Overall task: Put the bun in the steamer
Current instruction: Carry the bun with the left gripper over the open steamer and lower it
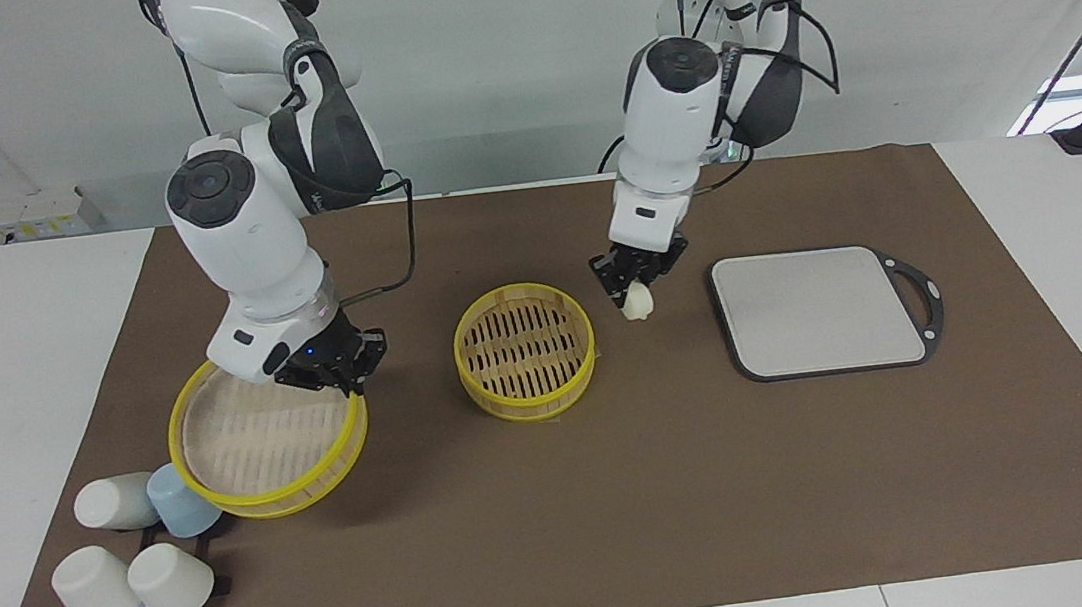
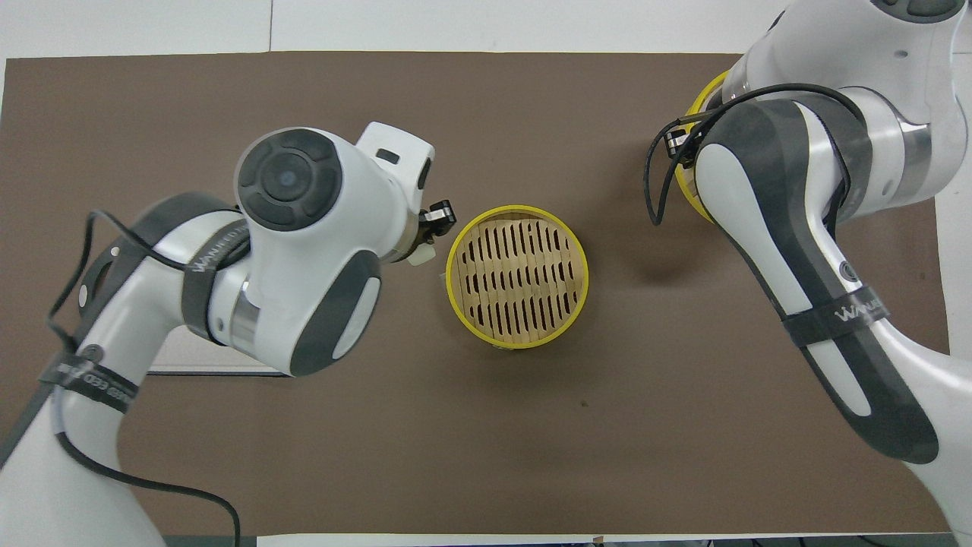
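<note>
The lid [image 1: 259, 440] is clear of the open steamer, so my left gripper goes on moving the bun in before it lets go of it low over the steamer's slatted bottom [image 2: 519, 278].
The steamer [image 1: 525, 350] [image 2: 518, 276] is a round yellow-rimmed basket with a slatted floor, standing open and empty mid-mat. My left gripper [image 1: 635, 289] [image 2: 430, 232] is shut on the bun [image 1: 639, 303] [image 2: 419, 255], a small cream lump. It hangs over the mat just beside the steamer's rim, between the basket and the grey board. My right gripper [image 1: 335, 373] is shut on the rim of the steamer's lid [image 1: 264, 443], which it holds tilted toward the right arm's end of the table. In the overhead view only a yellow sliver of the lid [image 2: 702, 106] shows past the right arm.
A flat grey board [image 1: 818, 310] with a black rim and handle lies toward the left arm's end; the left arm hides most of the board [image 2: 213, 363] from overhead. Several white and blue cups [image 1: 171, 581] lie tipped beside the lid, at the mat's corner.
</note>
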Robot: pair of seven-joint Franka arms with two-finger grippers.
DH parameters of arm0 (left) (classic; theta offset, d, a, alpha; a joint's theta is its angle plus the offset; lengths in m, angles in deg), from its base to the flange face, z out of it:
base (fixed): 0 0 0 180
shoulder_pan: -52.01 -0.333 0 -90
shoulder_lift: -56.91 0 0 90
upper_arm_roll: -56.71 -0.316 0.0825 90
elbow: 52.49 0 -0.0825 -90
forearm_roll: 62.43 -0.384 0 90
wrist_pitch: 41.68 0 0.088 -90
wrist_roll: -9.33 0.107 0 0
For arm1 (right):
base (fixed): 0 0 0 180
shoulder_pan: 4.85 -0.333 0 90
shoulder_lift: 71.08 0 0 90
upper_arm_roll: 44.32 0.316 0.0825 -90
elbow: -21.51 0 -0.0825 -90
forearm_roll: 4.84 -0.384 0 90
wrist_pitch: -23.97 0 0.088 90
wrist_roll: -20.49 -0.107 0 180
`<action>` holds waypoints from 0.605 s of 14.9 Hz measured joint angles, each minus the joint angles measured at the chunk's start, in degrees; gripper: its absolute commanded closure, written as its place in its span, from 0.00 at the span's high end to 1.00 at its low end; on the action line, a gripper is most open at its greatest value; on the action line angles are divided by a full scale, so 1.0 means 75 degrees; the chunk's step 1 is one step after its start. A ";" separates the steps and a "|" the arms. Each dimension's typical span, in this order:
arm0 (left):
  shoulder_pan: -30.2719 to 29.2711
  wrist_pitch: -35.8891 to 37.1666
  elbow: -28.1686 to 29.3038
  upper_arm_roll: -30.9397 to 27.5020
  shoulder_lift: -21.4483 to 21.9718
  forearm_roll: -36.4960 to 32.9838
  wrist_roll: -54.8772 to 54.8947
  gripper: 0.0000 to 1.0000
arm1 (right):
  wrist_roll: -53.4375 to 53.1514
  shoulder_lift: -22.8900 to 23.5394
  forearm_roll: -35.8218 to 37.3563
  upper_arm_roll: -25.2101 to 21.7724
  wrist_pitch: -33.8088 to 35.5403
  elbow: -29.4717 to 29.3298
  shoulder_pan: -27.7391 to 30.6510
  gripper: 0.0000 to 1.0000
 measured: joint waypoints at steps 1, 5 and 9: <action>0.0276 -0.0279 0.0113 0.0003 -0.0096 0.0000 -0.0105 0.34 | 0.0014 0.0000 0.0000 0.0000 0.0000 0.0007 0.0027 0.00; 0.0978 -0.1062 0.0566 -0.0015 -0.0370 -0.0006 -0.0203 0.34 | 0.0016 -0.0001 -0.0003 0.0006 -0.0121 0.0076 0.0034 0.00; 0.1269 -0.1748 0.0645 -0.0031 -0.1108 -0.0171 -0.0201 0.34 | 0.0016 -0.0025 -0.0019 0.0007 -0.0588 0.0311 0.0034 0.00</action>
